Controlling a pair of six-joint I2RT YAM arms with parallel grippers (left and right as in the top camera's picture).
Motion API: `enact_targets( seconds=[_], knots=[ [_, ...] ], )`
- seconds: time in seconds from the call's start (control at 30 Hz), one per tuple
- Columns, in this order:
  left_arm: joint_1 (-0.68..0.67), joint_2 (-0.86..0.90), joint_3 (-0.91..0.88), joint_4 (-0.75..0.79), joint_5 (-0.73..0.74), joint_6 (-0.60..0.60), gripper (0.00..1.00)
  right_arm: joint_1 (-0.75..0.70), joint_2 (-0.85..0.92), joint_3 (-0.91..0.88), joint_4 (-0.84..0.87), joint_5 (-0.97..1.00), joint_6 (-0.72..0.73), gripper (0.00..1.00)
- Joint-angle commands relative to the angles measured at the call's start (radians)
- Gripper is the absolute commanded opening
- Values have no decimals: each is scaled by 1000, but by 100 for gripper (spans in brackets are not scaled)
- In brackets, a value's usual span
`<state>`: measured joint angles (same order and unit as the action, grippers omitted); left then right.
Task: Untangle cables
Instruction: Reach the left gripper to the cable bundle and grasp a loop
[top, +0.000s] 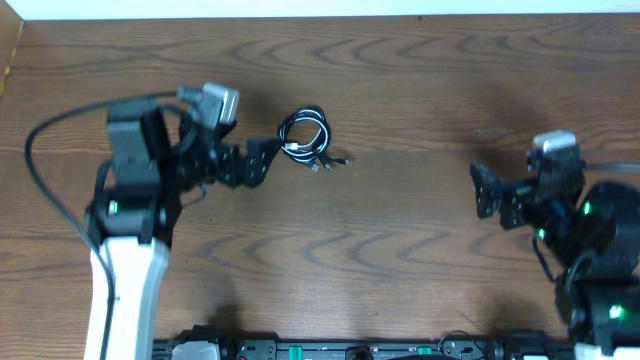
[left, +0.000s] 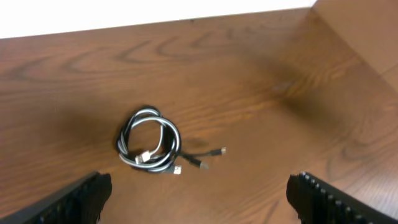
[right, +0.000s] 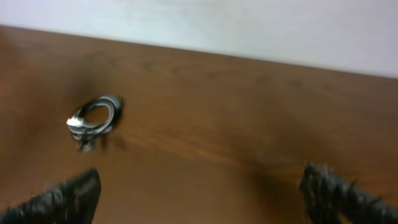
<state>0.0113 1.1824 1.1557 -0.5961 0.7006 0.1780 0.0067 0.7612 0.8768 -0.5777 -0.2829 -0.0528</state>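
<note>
My open left gripper has the coil's side (top: 285, 130) away from the plug ends clear before it, so I keep approaching until the fingers straddle that side (left: 124, 140).
The cables (top: 307, 139) lie as one small coil of white and black cords on the wooden table, with plug ends sticking out to the right. They show in the left wrist view (left: 151, 144) and, blurred, in the right wrist view (right: 95, 118). My left gripper (top: 262, 160) is open and empty, just left of the coil, with its fingers (left: 198, 199) spread wide short of it. My right gripper (top: 484, 190) is open and empty, far to the right of the coil, its fingers (right: 202, 196) spread wide.
The wooden table (top: 400, 260) (top: 40, 140) ends at a white wall along its far edge (top: 320, 12). Black wiring loops from the left arm. A rail with fittings runs along the front edge (top: 340, 350).
</note>
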Motion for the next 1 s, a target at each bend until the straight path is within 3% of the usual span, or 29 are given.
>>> enact_targets(
  seconds=[0.0,0.2,0.4,0.63,0.77,0.97],
  knots=[
    [-41,136,144,-82,-39,12,95,10,126,159,-100,-91,11,99],
    [-101,421,389,-308,-116,65,95,10,316,387,-262,-132,-34,99],
    [-109,563,395,-194,-114,50,95,10,380,404,-243,-148,-25,99],
    [-108,760,395,-29,-222,49,93,10,419,404,-263,-172,-4,99],
    [-117,838,395,31,-337,49,90,10,434,403,-276,-172,-4,90],
    [-154,909,395,72,-463,49,86,10,451,403,-279,-172,-4,85]
  ],
)
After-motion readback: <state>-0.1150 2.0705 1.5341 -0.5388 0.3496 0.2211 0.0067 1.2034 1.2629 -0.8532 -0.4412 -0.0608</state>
